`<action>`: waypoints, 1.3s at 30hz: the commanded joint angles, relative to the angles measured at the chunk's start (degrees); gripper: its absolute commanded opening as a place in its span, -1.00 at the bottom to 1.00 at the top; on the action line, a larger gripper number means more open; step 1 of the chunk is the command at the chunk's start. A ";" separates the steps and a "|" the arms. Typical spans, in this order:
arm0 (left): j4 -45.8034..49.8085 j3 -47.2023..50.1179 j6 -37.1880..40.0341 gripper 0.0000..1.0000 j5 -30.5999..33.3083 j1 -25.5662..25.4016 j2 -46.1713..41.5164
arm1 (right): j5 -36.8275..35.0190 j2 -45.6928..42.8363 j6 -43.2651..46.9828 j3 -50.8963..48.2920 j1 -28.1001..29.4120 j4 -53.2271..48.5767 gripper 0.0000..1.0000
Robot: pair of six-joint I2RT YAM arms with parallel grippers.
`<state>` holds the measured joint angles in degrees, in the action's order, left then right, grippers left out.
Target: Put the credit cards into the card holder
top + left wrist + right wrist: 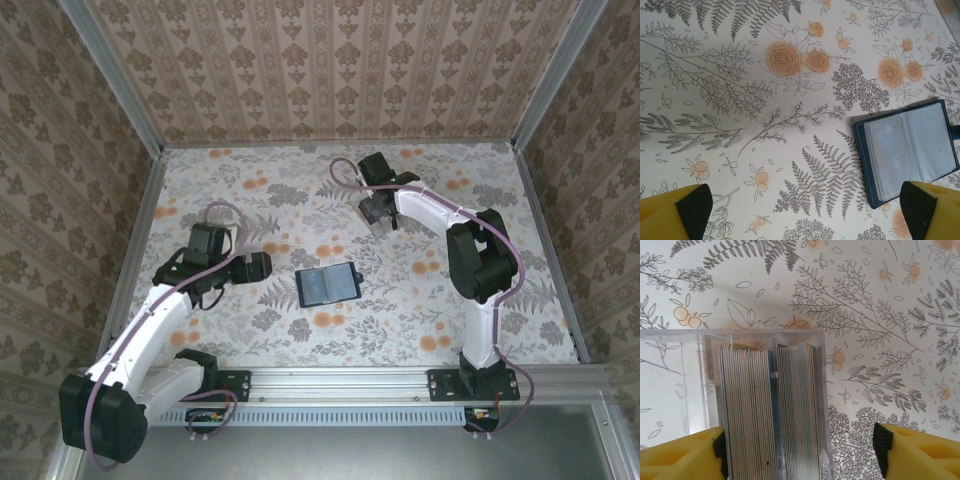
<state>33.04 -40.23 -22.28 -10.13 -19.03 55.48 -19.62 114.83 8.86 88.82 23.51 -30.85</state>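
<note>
My left gripper has its fingers short of the card holder [328,285], which lies loose past them. It should pinch the holder's edge [299,290] before my right gripper slides a card in.
The dark navy card holder [327,284] lies open and flat on the floral tabletop, its see-through sleeves [907,150] facing up. My left gripper [262,266] hovers just left of it. It is open [807,210], with bare table between the fingers and the holder's near corner by the right fingertip [920,207]. My right gripper [381,213] is farther back, over the credit cards. They stand on edge in two packed stacks [747,410] [797,410]. This gripper [801,450] is open and straddles both stacks. Its left pad [720,450] is beside the outer stack and its right pad [882,447] is well clear.
A clear plastic rack [765,334] holds the card stacks, with an empty compartment on its left [670,385]. Patterned walls with metal posts [110,80] enclose the table on three sides. A metal rail [340,380] runs along the near edge.
</note>
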 commanded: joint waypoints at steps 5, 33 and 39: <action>-2.10 1.20 -1.85 0.92 -2.94 0.39 0.62 | -4.07 -1.72 -0.29 -0.74 -0.26 1.54 0.17; -3.26 0.08 -2.23 0.49 -6.70 0.44 3.19 | -3.45 -6.33 -0.17 -5.42 0.30 5.53 -0.94; -3.28 -0.36 -1.92 0.38 -6.57 0.48 3.30 | -2.03 -11.75 -1.63 -8.40 0.29 8.08 -1.00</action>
<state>30.13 -39.70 -24.38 -15.86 -19.03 58.57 -22.24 107.22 8.60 81.17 23.83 -24.27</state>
